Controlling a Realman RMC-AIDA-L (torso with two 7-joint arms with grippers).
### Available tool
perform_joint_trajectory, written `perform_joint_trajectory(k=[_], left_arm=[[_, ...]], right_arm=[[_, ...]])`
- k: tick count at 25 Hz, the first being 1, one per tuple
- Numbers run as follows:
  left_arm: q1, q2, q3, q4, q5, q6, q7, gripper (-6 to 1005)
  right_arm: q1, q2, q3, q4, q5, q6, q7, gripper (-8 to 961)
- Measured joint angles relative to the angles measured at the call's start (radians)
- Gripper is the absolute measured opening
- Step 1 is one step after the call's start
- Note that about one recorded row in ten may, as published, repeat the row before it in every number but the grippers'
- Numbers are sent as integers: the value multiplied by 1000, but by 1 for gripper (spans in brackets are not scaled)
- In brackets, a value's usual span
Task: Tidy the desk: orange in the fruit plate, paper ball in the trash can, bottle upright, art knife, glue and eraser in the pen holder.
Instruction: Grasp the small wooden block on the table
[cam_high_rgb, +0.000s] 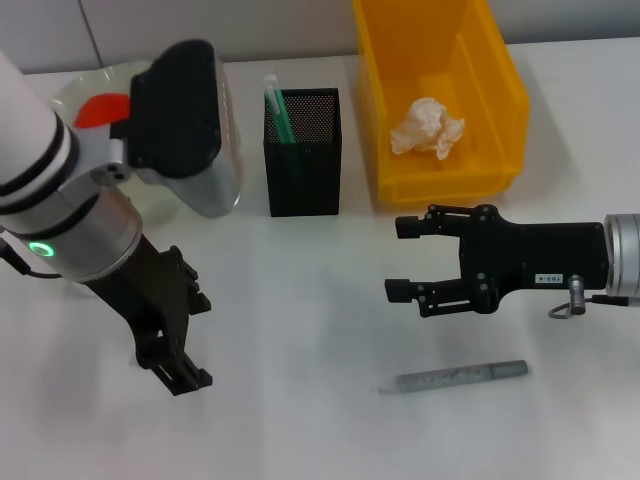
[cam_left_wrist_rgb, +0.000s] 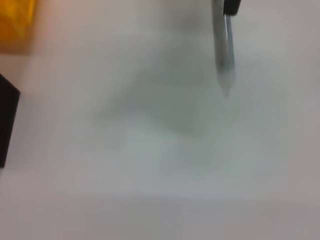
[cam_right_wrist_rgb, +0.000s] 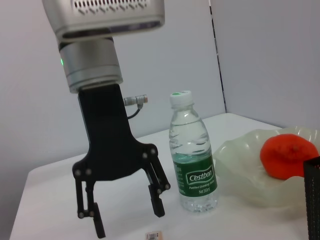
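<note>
I should keep lowering my left gripper's open fingers toward the small labelled piece (cam_right_wrist_rgb: 154, 235), which lies below them and clear of the bottle, until they surround it, and then close them.
The grey art knife (cam_high_rgb: 460, 377) lies on the white table (cam_high_rgb: 320, 420) just in front of my right gripper (cam_high_rgb: 398, 258), which is open and empty above the table. It also shows blurred in the left wrist view (cam_left_wrist_rgb: 223, 55). My left gripper (cam_high_rgb: 195, 338) hangs open and empty over the table's left front; the right wrist view shows it too (cam_right_wrist_rgb: 125, 215). The water bottle (cam_right_wrist_rgb: 192, 160) stands upright beside it, hidden by my left arm in the head view. The orange (cam_right_wrist_rgb: 287, 155) sits in the clear fruit plate (cam_right_wrist_rgb: 240, 165). The paper ball (cam_high_rgb: 428, 126) lies in the yellow bin (cam_high_rgb: 500, 150). The black mesh pen holder (cam_high_rgb: 302, 150) holds a green stick (cam_high_rgb: 278, 110).
The fruit plate (cam_high_rgb: 75, 95) with the orange (cam_high_rgb: 100, 110) stands at the back left, partly behind my left arm. A small labelled piece (cam_right_wrist_rgb: 154, 235) lies on the table below the left gripper; I cannot tell what it is.
</note>
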Motion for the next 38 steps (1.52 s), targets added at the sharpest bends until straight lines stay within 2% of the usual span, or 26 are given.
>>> perform_joint_trajectory(k=[7,17,30,38], left_arm=[[-27,0,76,-19,83,-23,26,813],[-39,1,78,-104,99,-58,68,811],[-53,1,85,-211,108,-130,134,792],[-65,1,85,-244,119,-143,145,709]], right_arm=[[1,3,-1,2,-6,9,3,841],[3,15,-1,3,-12,10,14,841],[2,21,-1,3,-12,11,25,841],[3,21,-1,3,-12,11,27,841]])
